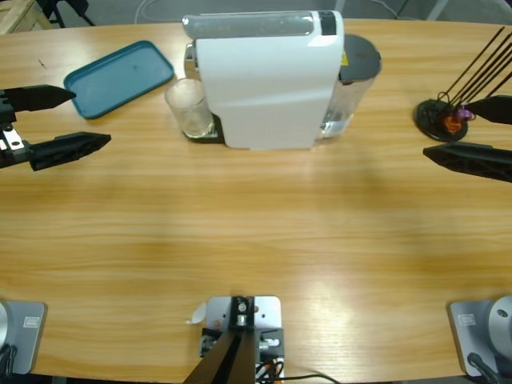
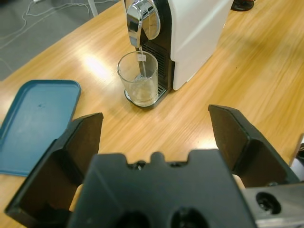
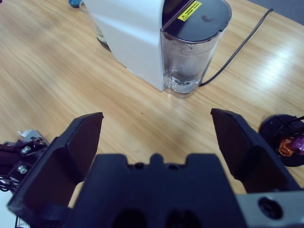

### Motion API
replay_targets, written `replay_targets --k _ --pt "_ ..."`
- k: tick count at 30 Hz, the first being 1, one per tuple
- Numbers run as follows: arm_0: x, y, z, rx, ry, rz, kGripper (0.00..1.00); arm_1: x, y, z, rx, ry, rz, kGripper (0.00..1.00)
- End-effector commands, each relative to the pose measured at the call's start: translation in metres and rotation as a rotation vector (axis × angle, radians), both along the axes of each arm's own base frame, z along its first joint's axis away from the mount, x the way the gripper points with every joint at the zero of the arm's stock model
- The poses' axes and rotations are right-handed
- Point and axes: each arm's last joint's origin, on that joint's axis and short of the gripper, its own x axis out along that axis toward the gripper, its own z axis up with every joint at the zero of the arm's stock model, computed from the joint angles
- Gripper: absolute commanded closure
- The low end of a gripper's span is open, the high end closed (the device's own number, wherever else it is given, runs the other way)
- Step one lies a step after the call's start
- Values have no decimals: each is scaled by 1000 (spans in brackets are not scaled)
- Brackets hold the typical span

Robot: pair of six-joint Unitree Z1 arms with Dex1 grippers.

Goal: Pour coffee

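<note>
A thin stream (image 2: 142, 62) is flowing from the chrome spout into the clear glass (image 2: 139, 80), so the glass should have shallow pale liquid in it when I lift it.
A white coffee machine (image 1: 264, 76) stands at the table's far middle, also the coffee machine (image 2: 190, 33) in the left wrist view. A clear glass (image 1: 188, 108) sits on its drip tray under the chrome spout (image 2: 140, 23); liquid is running into the glass (image 2: 139, 78), with a little in the bottom. The machine's clear water tank (image 3: 190, 52) has a dark lid. My left gripper (image 1: 64, 120) is open at the left edge, well away from the glass, and my left gripper (image 2: 154, 137) holds nothing. My right gripper (image 1: 472, 132) is open at the right edge, empty; my right gripper (image 3: 156, 137) faces the tank.
A teal tray (image 1: 120, 78) lies at the far left, the teal tray (image 2: 33, 123) near my left gripper. A black capsule stand (image 1: 444, 118) with thin rods and coloured capsules is beside my right gripper. A black cable (image 3: 237, 52) runs behind the machine.
</note>
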Motion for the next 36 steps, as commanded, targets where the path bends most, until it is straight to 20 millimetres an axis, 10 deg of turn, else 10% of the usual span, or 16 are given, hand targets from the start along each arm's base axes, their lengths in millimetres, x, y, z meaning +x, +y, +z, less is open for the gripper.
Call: replay_targets --k 1,20,36 --pt "40 -17 -33 112 4 -2 32 4 -1 -11 -29 31 -42 0" --pt "113 -61 -82 10 -61 -165 32 10 2 -13 -45 62 -42 0" --pt "124 -68 -106 -25 -32 -201 32 14 4 -16 -56 83 -42 0"
